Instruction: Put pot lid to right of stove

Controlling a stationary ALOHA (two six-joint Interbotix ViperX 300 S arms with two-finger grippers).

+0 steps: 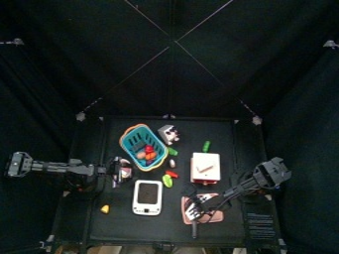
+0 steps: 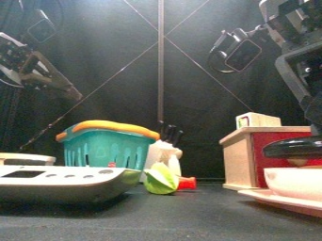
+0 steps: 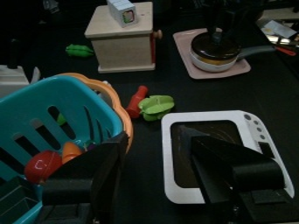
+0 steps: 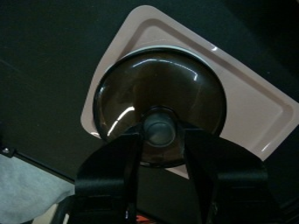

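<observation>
The pot lid [image 4: 160,98] will come off and leave the pot behind when I lift, because the pot's pale rim [image 4: 184,49] shows past the lid's edge.
The pot lid [image 4: 149,92] is round and dark with a centre knob. It is held just above the small pot [image 3: 222,59], which stands on a pink mat [image 4: 251,105] at the table's front right. My right gripper [image 4: 160,144] hangs straight over it, closed, one jaw on each side of the knob. The white stove [image 1: 147,196] with its grey panel lies left of the mat, near the front edge. My left gripper [image 3: 158,150] hovers open just behind the stove [image 3: 216,150], beside the basket, holding nothing. In the front view the lid [image 2: 297,148] shows dark above the pale pot.
A teal basket [image 1: 141,145] with toy food sits behind the stove. A cream-yellow box [image 1: 204,166] stands behind the mat. Green and red toy vegetables [image 3: 149,105] lie between basket, box and stove. A small yellow piece [image 1: 105,208] lies left of the stove.
</observation>
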